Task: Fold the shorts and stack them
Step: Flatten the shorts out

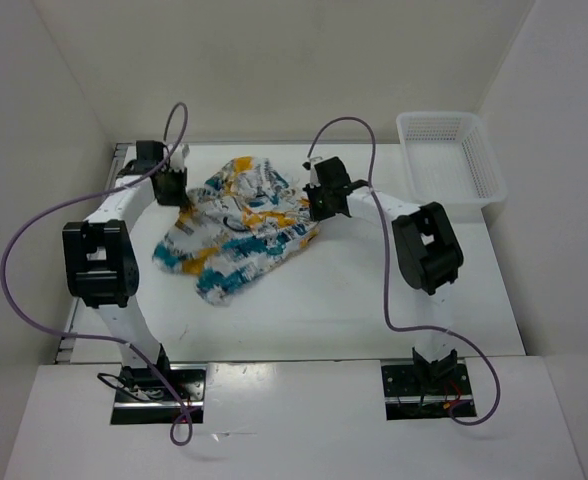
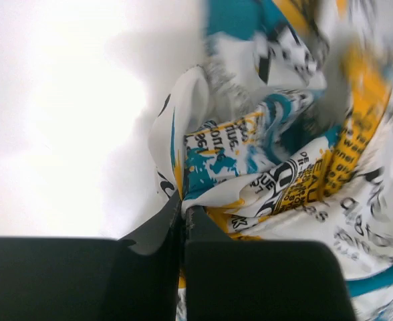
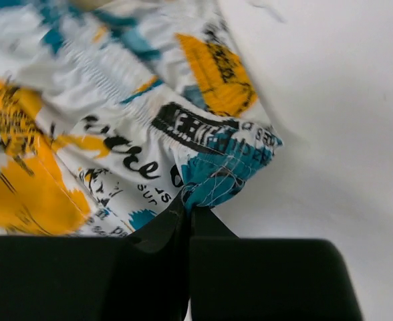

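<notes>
The shorts lie crumpled (image 1: 246, 218) between my grippers. My right gripper should put down the teal corner (image 3: 231, 166) and grip it again, then both should lift the shorts taut.
The shorts (image 1: 242, 228) lie crumpled in the middle of the white table, white fabric with teal, yellow-orange and black print. My left gripper (image 1: 171, 187) is at their far left edge, shut on a fold of the fabric (image 2: 203, 194). My right gripper (image 1: 321, 203) is at their right edge, shut on a teal corner by the elastic waistband (image 3: 216, 184). In both wrist views the jaws are pressed together with cloth pinched between the tips. The shorts look lifted and bunched between the two grippers.
A white plastic mesh basket (image 1: 450, 157) stands at the table's far right corner. White walls (image 1: 304, 60) enclose the table at the back and on both sides. Purple cables (image 1: 34, 260) loop off each arm.
</notes>
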